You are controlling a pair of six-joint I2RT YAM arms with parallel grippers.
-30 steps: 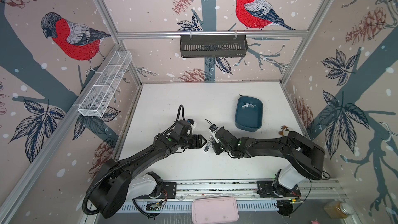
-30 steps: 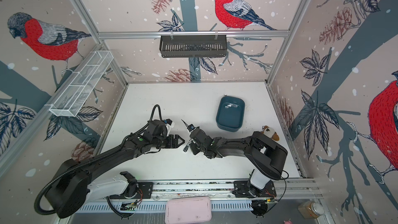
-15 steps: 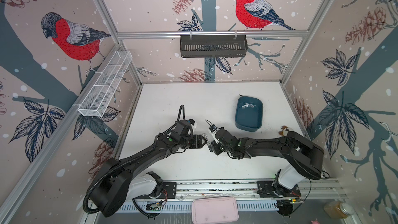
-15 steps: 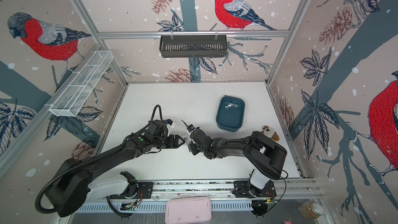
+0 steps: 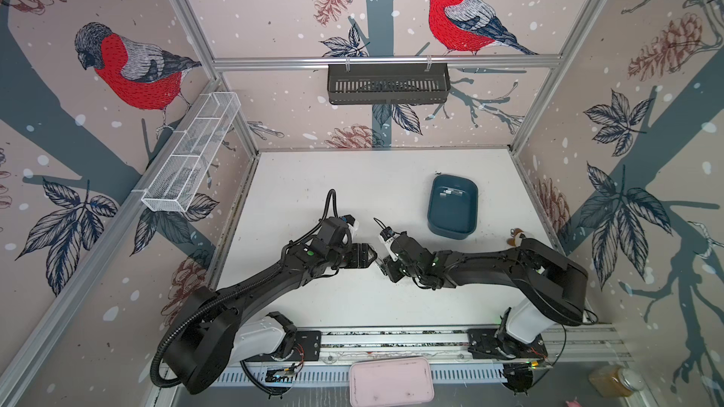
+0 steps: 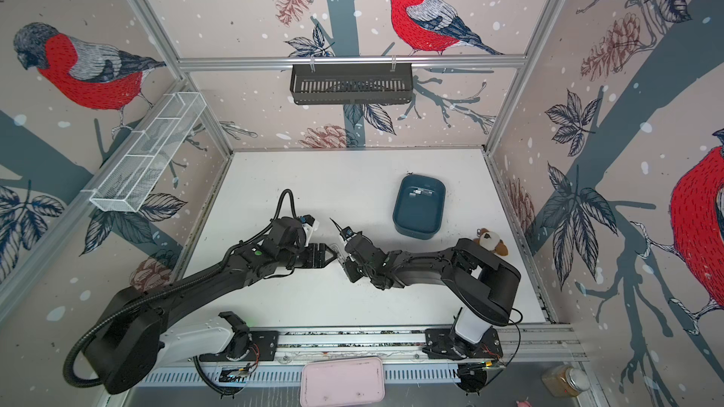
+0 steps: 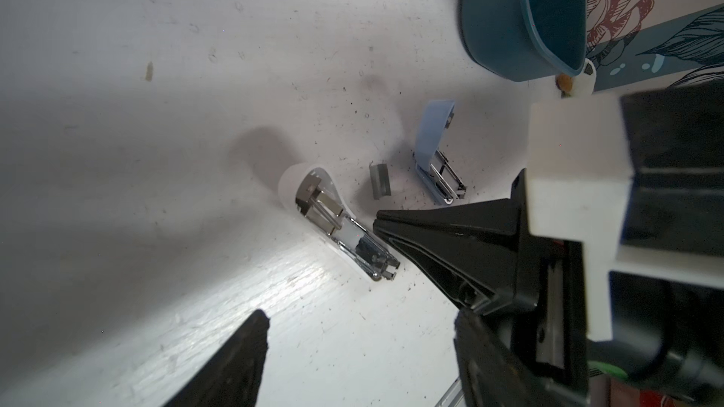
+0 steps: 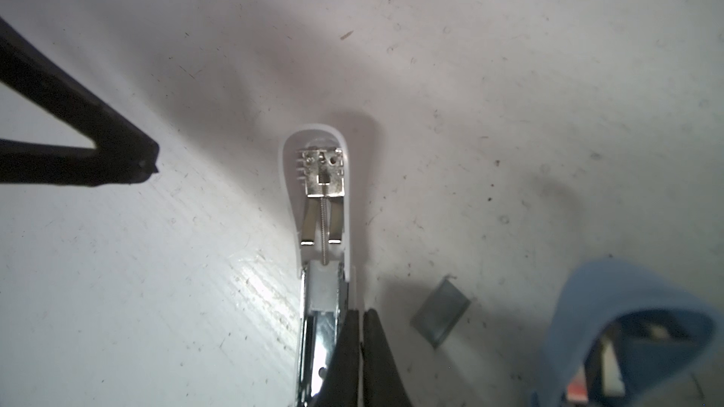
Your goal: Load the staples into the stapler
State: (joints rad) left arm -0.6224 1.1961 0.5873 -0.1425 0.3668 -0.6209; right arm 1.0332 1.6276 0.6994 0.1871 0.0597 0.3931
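The robot's right gripper is crowding the strip of staples (image 7: 380, 181) next to the white stapler, so it should move back to let the left gripper lift and hand over the strip.
A white stapler (image 8: 319, 197) lies swung open on the table, its metal staple channel (image 7: 366, 250) facing up. My right gripper (image 8: 362, 313) is shut, with nothing between its fingers. Its tip (image 7: 378, 223) rests against the channel's side. A short grey strip of staples (image 8: 440, 311) lies flat on the table beside that tip, between the white stapler and an open blue stapler (image 7: 435, 142). My left gripper (image 7: 360, 317) stands open and empty just short of the white stapler, facing the right gripper (image 5: 383, 267). In both top views the grippers hide the staplers.
A dark blue tray (image 5: 470, 193) sits behind the right arm, with a small plush toy (image 5: 517, 236) near the right wall. A black basket (image 5: 388, 86) hangs on the back wall and a white wire basket (image 5: 192, 150) on the left wall. A pink box (image 5: 391, 381) lies outside the front rail.
My left gripper has moved a little to the right, closer to the right gripper, and its jaws have narrowed slightly. The right gripper has barely moved.
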